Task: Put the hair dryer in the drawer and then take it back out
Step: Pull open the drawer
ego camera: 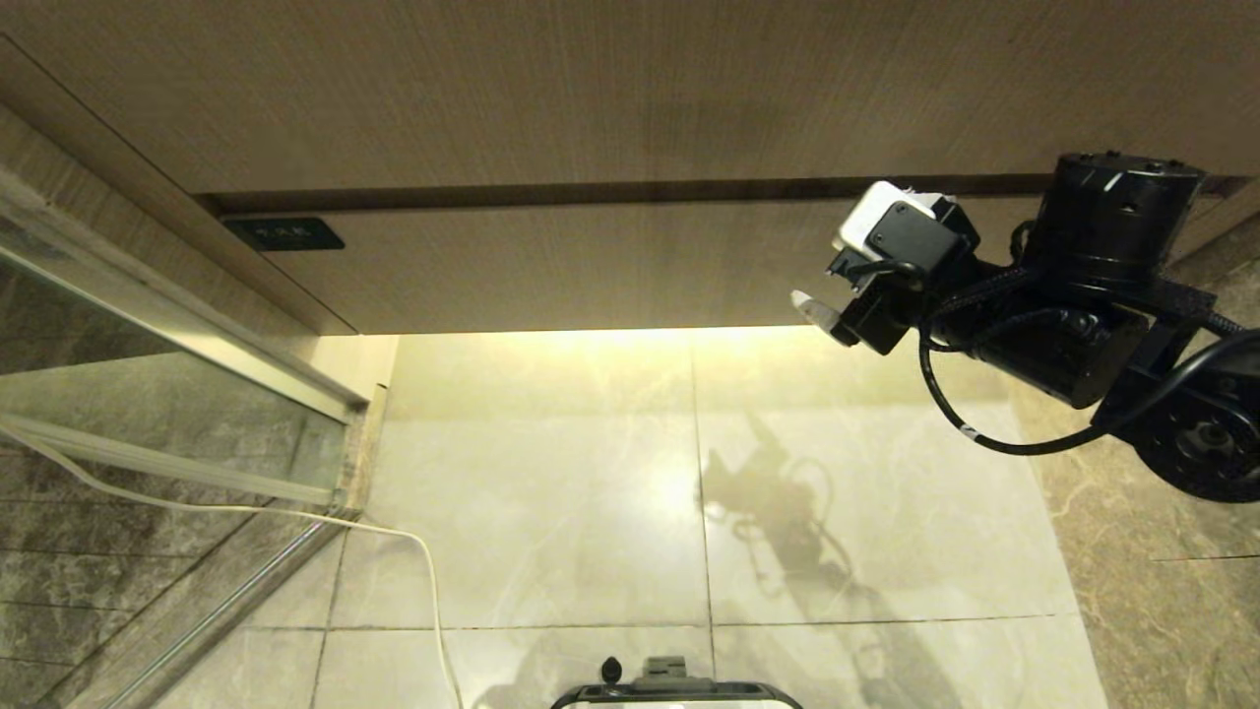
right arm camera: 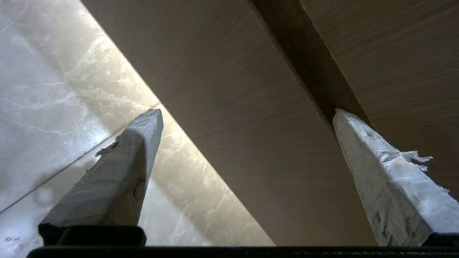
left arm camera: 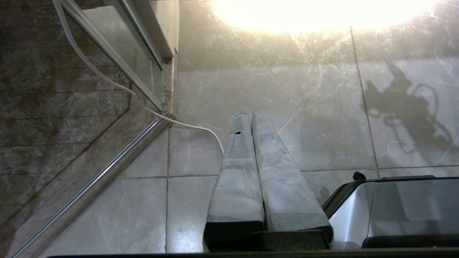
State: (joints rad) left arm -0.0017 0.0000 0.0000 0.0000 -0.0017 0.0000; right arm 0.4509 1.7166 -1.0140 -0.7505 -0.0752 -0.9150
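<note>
My right gripper needs to back off, move toward the middle and enter the gap there [ego camera: 820,189], because its finger is at the dark gap [ego camera: 963,185] toward the end of the drawer front.
The drawer [ego camera: 591,266] is shut; its plain wood-grain front runs across the head view under a dark gap. The hair dryer is out of view. My right gripper [ego camera: 837,281] is at the drawer front's right part, open wide and empty. In the right wrist view the right gripper [right arm camera: 247,114] spans the drawer [right arm camera: 233,107]: one fingertip [right arm camera: 340,118] is at the dark gap above the front, the other over the lit floor below it. Whether either touches the wood I cannot tell. My left gripper [left arm camera: 247,115] hangs shut and empty over the floor tiles, parked.
A taller wood panel [ego camera: 591,89] sits above the gap. A glass partition with a metal rail [ego camera: 177,394] stands on the left. A white cable [ego camera: 423,561] trails across the floor tiles. A dark marble wall [ego camera: 1152,591] is on the right. My base [ego camera: 679,689] shows at the bottom.
</note>
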